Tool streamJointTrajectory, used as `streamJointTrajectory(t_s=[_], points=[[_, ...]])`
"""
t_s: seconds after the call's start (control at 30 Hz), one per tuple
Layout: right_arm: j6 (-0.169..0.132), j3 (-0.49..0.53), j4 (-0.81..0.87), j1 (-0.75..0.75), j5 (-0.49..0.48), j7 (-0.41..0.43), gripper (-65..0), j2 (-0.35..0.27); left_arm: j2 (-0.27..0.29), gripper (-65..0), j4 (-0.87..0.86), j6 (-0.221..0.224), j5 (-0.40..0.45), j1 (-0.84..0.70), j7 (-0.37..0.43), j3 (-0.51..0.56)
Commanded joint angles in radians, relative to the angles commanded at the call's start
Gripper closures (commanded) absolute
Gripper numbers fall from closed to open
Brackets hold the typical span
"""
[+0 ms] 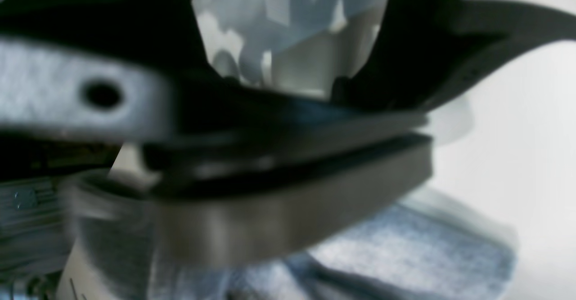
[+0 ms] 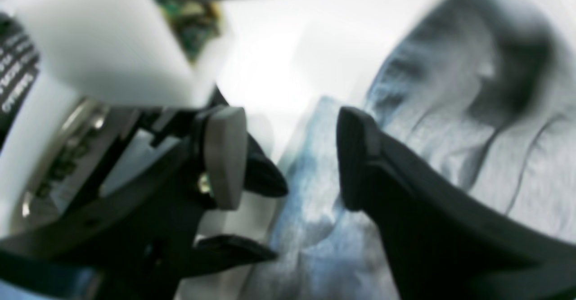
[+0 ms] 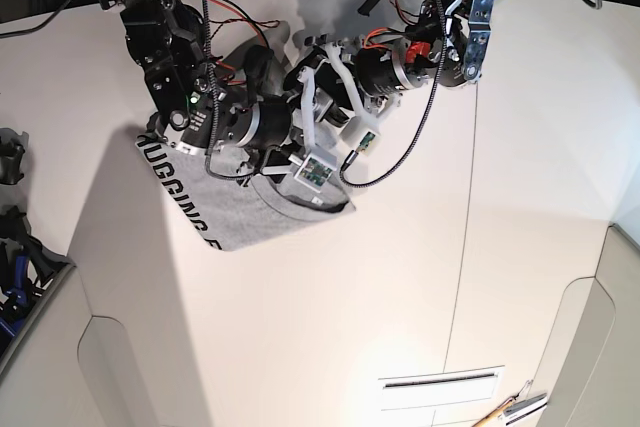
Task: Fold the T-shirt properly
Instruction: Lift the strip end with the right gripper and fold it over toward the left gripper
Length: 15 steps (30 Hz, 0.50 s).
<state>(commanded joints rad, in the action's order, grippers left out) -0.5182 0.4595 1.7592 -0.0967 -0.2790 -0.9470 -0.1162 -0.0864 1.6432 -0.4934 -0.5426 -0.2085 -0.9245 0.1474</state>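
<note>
The T-shirt's lettered edge [image 3: 180, 195] is slanted, so the robot's left gripper should grab the T-shirt's near edge [image 3: 248, 239] and its right gripper the T-shirt's far edge, then turn the T-shirt straight.
The light grey T-shirt [image 3: 235, 209] lies bunched on the white table, black block lettering along its left edge, its upper part hidden under both arms. In the right wrist view my right gripper [image 2: 288, 160] is open, and a raised fold of the T-shirt [image 2: 310, 192] runs up between its fingers. In the left wrist view my left gripper [image 1: 292, 149] is open, jaws apart. No cloth is pinched. The T-shirt [image 1: 405, 246] lies just below it. Both arms crowd over the shirt's top in the base view.
The white table [image 3: 400, 297] has a seam down its right half and a slot [image 3: 440, 379] near the front. A wooden-handled tool [image 3: 510, 409] lies at the front right edge. Black gear [image 3: 10, 237] sits past the table's left edge. Cables hang from both arms.
</note>
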Motion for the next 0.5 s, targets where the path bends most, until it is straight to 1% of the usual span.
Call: streamJointTrajectory(t_s=[0.1,0.13,0.2,0.27,0.37,0.4,0.43,0.47,0.5], points=[[0.044,0.011,0.026,0.000,0.011,-0.004,-32.1,0.000,0.000,-32.6,0.066,-0.027,-0.019,-0.037,-0.001,-0.068],[0.051,0.002,0.047,0.000,0.015,-0.005,-32.1,0.000,0.000,-32.6,0.086,-0.029,-0.030,-0.047,-0.001,-0.093],[0.051,-0.033,0.074,0.000,0.022,-0.004,-32.1,0.000,0.000,-32.6,0.112,-0.048,-0.057,-0.056,-0.007,-0.129],[0.051,-0.084,0.081,0.000,0.021,-0.003,-32.1,0.000,0.000,-32.6,0.114,-0.050,-0.077,-0.056,-0.019,-0.142],[0.052,-0.174,0.081,-0.003,0.021,0.016,-31.8,0.000,0.000,-32.6,0.114,-0.050,-0.080,-0.064,-0.023,-0.142],[0.065,-0.205,0.081,-0.008,0.021,0.024,-29.6,0.000,0.000,-30.1,0.114,-0.054,-0.084,-0.064,-0.023,-0.142],[0.083,-0.239,0.081,-0.015,0.023,0.029,-24.6,0.000,0.000,-24.2,0.114,-0.063,-0.095,-0.063,-0.023,-0.142],[0.097,-0.275,0.081,-0.023,0.030,0.040,-17.1,0.000,0.000,-15.9,0.115,-0.085,-0.116,-0.063,-0.023,-0.140],[0.104,-0.311,0.080,-0.028,0.044,0.059,-8.1,0.000,0.000,-8.3,0.115,-0.103,-0.143,-0.063,-0.023,-0.133]])
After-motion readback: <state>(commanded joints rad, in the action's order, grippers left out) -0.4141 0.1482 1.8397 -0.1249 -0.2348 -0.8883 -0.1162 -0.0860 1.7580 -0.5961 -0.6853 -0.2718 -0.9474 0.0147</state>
